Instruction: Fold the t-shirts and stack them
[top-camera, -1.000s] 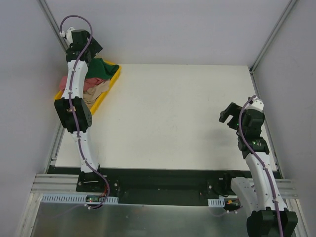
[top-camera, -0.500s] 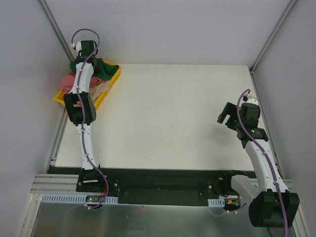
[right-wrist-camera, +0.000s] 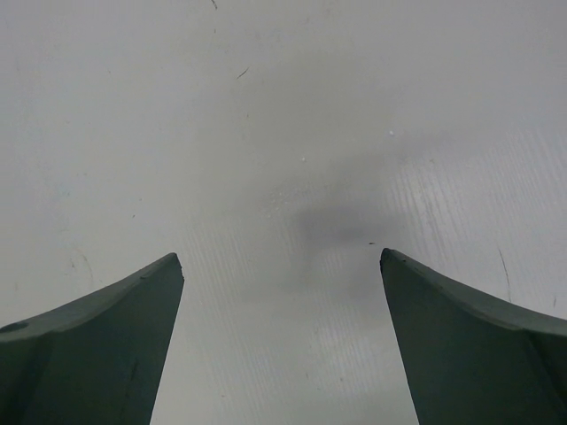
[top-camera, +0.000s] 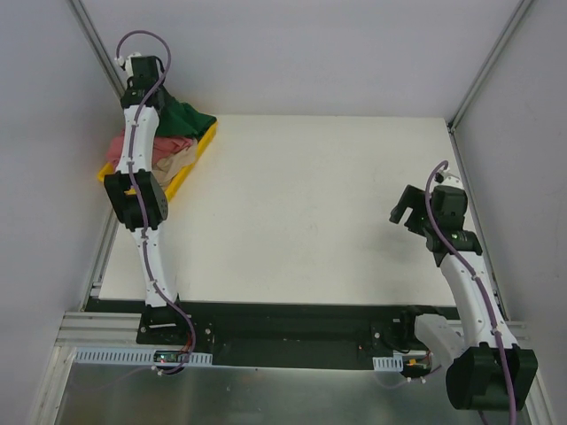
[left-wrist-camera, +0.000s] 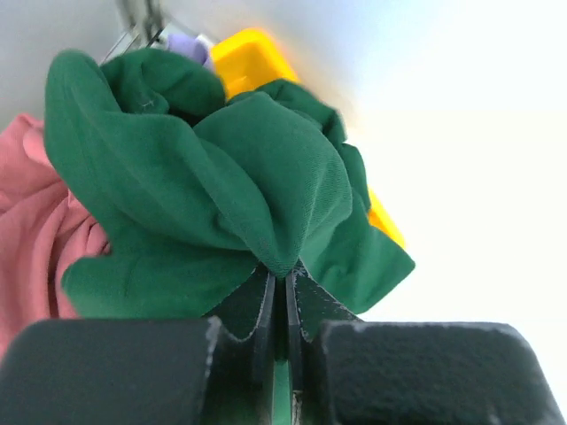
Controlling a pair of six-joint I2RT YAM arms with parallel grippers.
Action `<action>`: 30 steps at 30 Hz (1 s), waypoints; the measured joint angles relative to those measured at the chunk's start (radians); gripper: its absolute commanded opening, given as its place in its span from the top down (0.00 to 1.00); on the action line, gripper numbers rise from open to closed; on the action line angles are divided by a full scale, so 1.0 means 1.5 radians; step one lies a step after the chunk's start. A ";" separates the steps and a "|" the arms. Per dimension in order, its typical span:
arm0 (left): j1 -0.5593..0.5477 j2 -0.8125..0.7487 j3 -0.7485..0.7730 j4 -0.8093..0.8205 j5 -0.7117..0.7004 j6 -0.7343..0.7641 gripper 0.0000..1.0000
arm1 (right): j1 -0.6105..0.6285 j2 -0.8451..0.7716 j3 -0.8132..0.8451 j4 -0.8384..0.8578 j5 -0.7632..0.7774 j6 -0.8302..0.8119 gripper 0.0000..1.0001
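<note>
My left gripper is holding only the top green t-shirt (top-camera: 184, 119). I carry on moving it out of the tray until it spreads out over the clear white table (top-camera: 306, 195).
At least four cloths lie heaped in the yellow tray (top-camera: 191, 162) at the table's far left corner, a purple one among them. The dark green t-shirt (top-camera: 189, 115) lies on top and hangs over the tray's far end, the dusty pink t-shirt (top-camera: 119, 146) is at the left, and the beige t-shirt (top-camera: 169, 159) lies in the middle. My left gripper (top-camera: 160, 103) reaches over the tray, and in the left wrist view the left gripper (left-wrist-camera: 285, 276) is shut on a bunched fold of the green t-shirt (left-wrist-camera: 221, 168). My right gripper (top-camera: 404, 207) hovers open over bare table at the right, and the right wrist view shows nothing between the right gripper's (right-wrist-camera: 282, 266) fingers.
In the left wrist view the pink t-shirt (left-wrist-camera: 35, 230) sits left of the green one, and the tray's yellow rim (left-wrist-camera: 252, 53) shows behind it. White walls with metal corner rails close in the table on three sides. The white table (top-camera: 310, 212) spreads between the arms.
My left gripper went from open to shut on the green t-shirt, going down to the cloth and then lifting it. The right arm shifted slightly early on, then stayed still.
</note>
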 measured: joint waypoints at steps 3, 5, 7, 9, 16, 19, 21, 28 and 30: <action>-0.002 -0.044 0.001 0.006 0.031 0.017 1.00 | 0.000 -0.020 0.000 0.000 0.011 -0.003 0.04; -0.009 -0.079 0.005 0.015 0.048 0.027 1.00 | 0.000 -0.034 0.004 -0.004 0.020 -0.006 0.04; -0.025 -0.117 0.007 0.027 0.063 0.040 1.00 | 0.000 -0.055 0.009 -0.005 0.026 -0.007 0.04; -0.044 -0.155 0.008 0.041 0.080 0.053 1.00 | 0.000 -0.080 0.010 -0.004 0.034 -0.007 0.04; -0.202 -0.308 0.009 0.122 0.141 0.134 1.00 | 0.000 -0.212 -0.018 0.053 0.036 -0.006 0.04; -0.301 -0.365 0.009 0.165 0.172 0.179 1.00 | 0.000 -0.256 -0.032 0.059 0.036 -0.012 0.04; -0.352 -0.391 0.009 0.191 0.205 0.195 1.00 | 0.000 -0.274 -0.032 0.060 0.036 -0.016 0.04; -0.428 -0.413 -0.041 0.246 0.260 0.218 0.95 | 0.000 -0.285 -0.003 -0.002 0.052 -0.023 0.04; -0.432 -0.414 -0.102 0.257 0.259 0.217 0.62 | 0.000 -0.284 0.017 -0.033 0.059 -0.024 0.04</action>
